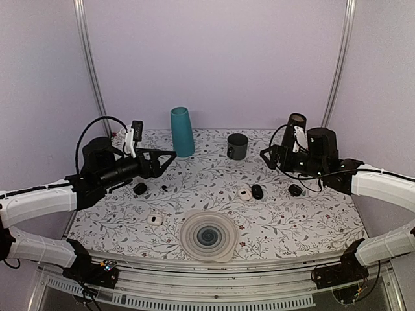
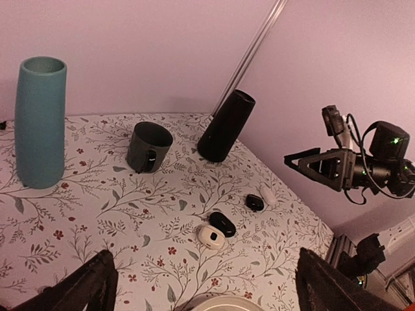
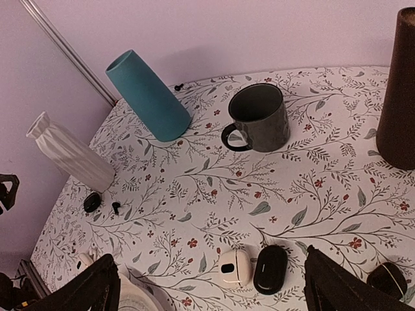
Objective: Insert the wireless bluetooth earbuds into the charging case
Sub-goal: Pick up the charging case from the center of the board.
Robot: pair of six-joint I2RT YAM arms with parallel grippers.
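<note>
I should carry on moving my open left gripper down until its fingers straddle the white case (image 1: 155, 220) beside the plate, since that case has open space (image 1: 171, 220) on its left and right sides for the fingers.
One white case (image 1: 244, 193) lies shut on the floral table, touching a black oval case (image 1: 257, 191) on its right. It also shows in the left wrist view (image 2: 211, 236) and the right wrist view (image 3: 234, 267). A small black earbud (image 1: 165, 188) lies at the left, also in the right wrist view (image 3: 115, 207). Another small white case (image 1: 154, 219) lies beside the plate, to the left of it. My left gripper (image 1: 167, 161) is open and empty above the left side. My right gripper (image 1: 267, 157) is open and empty, above and right of the white case that touches the black oval case.
A teal vase (image 1: 182, 131), grey mug (image 1: 237, 146) and dark cylinder (image 1: 295, 126) stand at the back. A white ribbed vase (image 3: 70, 154) stands at the back left. A round plate (image 1: 207, 235) lies near the front. Other black cases (image 1: 295, 190) (image 1: 140, 188) lie at either side.
</note>
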